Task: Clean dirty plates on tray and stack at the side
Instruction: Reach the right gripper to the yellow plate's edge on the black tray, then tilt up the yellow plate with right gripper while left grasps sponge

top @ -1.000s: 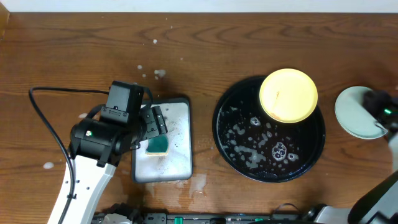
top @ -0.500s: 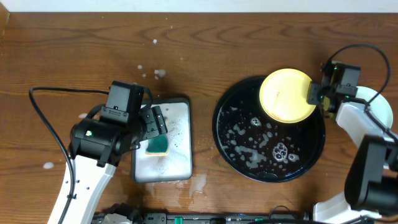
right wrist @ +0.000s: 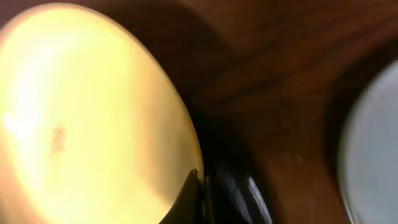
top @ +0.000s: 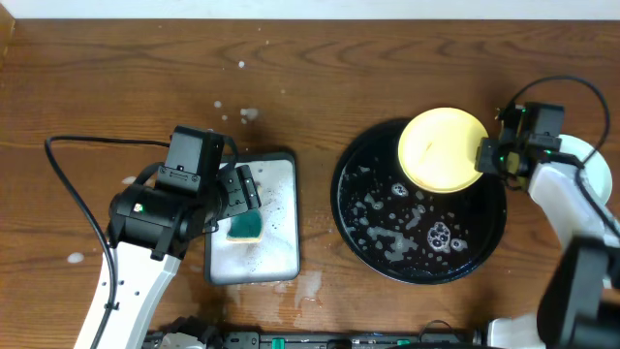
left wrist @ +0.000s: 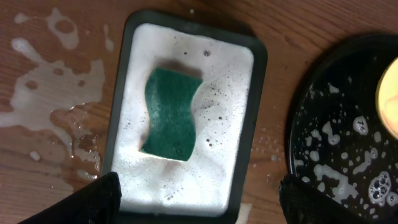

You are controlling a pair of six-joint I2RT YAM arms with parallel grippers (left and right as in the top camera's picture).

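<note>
The smeared yellow plate [top: 442, 149] hangs tilted over the black tray's far side, so next my right gripper lays it flat mid-tray [top: 399, 204] and regrips its rim before scrubbing.
The yellow plate [top: 441, 148] is tilted over the far right part of the black tray [top: 387, 252], which is wet with foam. My right gripper [top: 482, 157] is shut on the plate's right rim; the right wrist view shows the plate [right wrist: 81, 118] pinched between the fingers [right wrist: 202, 193]. A pale plate [top: 581, 150] lies on the table right of the tray, mostly hidden by my right arm; it shows in the right wrist view [right wrist: 370, 149]. My left gripper [left wrist: 196, 199] is open over the far left part of the small white foam-filled tray [left wrist: 242, 93].
A green sponge [top: 245, 227] lies in the foam of the small white tray [top: 281, 170]; it also shows in the left wrist view [left wrist: 171, 115]. Foam spills dot the table left of that tray [left wrist: 50, 93]. A black cable [top: 68, 184] loops at the left.
My right arm came in from the right edge, closed on the yellow plate's right rim and has shifted and tilted it slightly left. The left arm has not moved.
</note>
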